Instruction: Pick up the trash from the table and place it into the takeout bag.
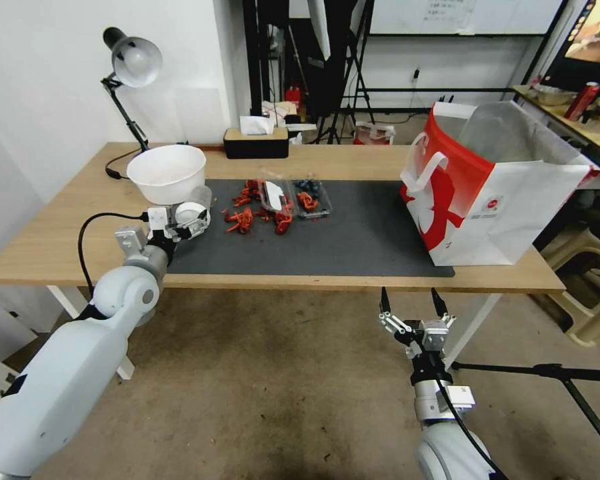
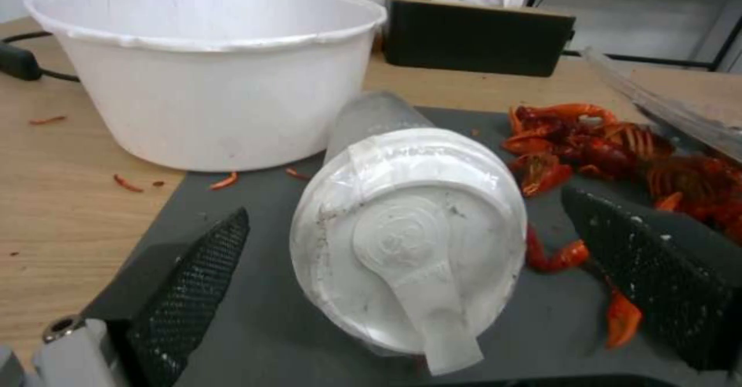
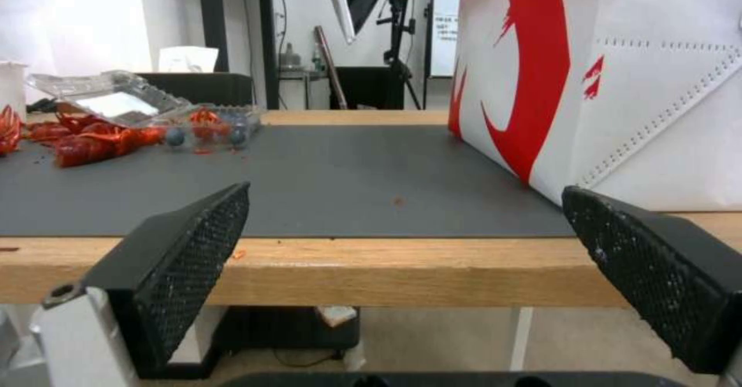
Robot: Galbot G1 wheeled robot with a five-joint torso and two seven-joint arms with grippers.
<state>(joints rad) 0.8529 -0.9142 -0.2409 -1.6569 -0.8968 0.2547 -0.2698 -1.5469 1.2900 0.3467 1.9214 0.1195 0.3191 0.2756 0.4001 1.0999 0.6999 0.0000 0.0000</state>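
My gripper will make the cup's white lid [image 1: 191,213] buckle and fold when it squeezes the cup to lift it, because wrinkled clear film wraps the cup's thin rim.
A cup with a white lid [image 2: 410,236] lies on its side at the left end of the dark grey mat [image 1: 367,233], lid toward my left wrist. My left gripper [image 2: 403,204] is open around it, a small gap showing on each side; in the head view that gripper [image 1: 187,223] sits at the mat's left edge. Just behind the cup stands a white bowl [image 1: 167,172] on the table [image 1: 60,233]. The white and red takeout bag [image 1: 487,193] stands open at the table's right end. My right gripper [image 1: 410,297] hangs open and empty in front of the table's front edge, facing the bag [image 3: 618,86].
Red crayfish shells [image 1: 247,213] and an open clear plastic box [image 1: 293,197] with blueberries lie mid-mat. A desk lamp [image 1: 133,60] and a dark tissue box [image 1: 255,142] stand at the back. A stool [image 1: 587,280] and a tripod leg [image 1: 547,370] are at the right.
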